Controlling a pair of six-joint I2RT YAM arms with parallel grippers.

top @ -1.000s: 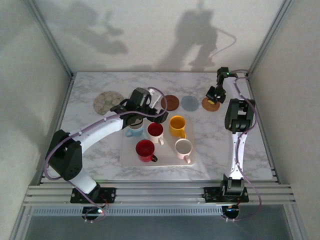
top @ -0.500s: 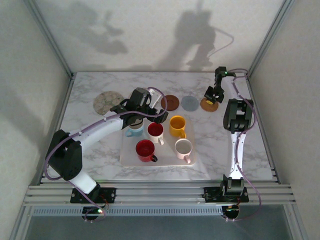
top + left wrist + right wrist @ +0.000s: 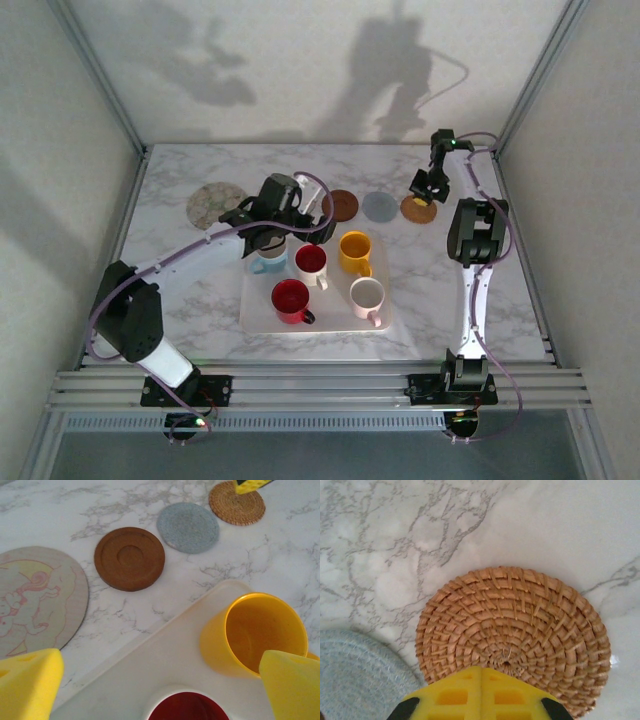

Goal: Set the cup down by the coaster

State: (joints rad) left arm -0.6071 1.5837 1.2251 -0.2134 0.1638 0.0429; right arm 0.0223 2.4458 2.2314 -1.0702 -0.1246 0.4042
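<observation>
The woven coaster point(image 3: 420, 214) is lying in line with the grey coaster point(image 3: 380, 207), so I keep lifting my right gripper away until its fingers clear the woven coaster, then open it.
Several cups stand on a white tray point(image 3: 262, 310). Among them are a yellow cup point(image 3: 355, 252) point(image 3: 260, 630) and a white cup with a red inside point(image 3: 311, 262) point(image 3: 187, 707). My left gripper point(image 3: 312, 225) point(image 3: 160, 690) hovers open over the tray's far edge; the red-lined cup lies between its fingers and the yellow cup beside its right finger. It holds nothing. Three small coasters lie in a row behind the tray: brown point(image 3: 341, 204) point(image 3: 129, 558), grey point(image 3: 380, 206) point(image 3: 188, 527) and woven point(image 3: 420, 208) point(image 3: 520, 625). My right gripper point(image 3: 425, 190) point(image 3: 481, 672) is shut, its tip at the woven coaster's near part.
A large round mat with a stone-like pattern point(image 3: 216, 203) point(image 3: 30, 600) lies at the far left. A light blue cup point(image 3: 268, 262), a red cup point(image 3: 290, 300) and a white cup point(image 3: 367, 296) share the tray. Frame posts stand at the table's far corners.
My right gripper has drifted slightly back and left over the woven coaster, which seems nudged a little left. The left arm has hardly moved.
</observation>
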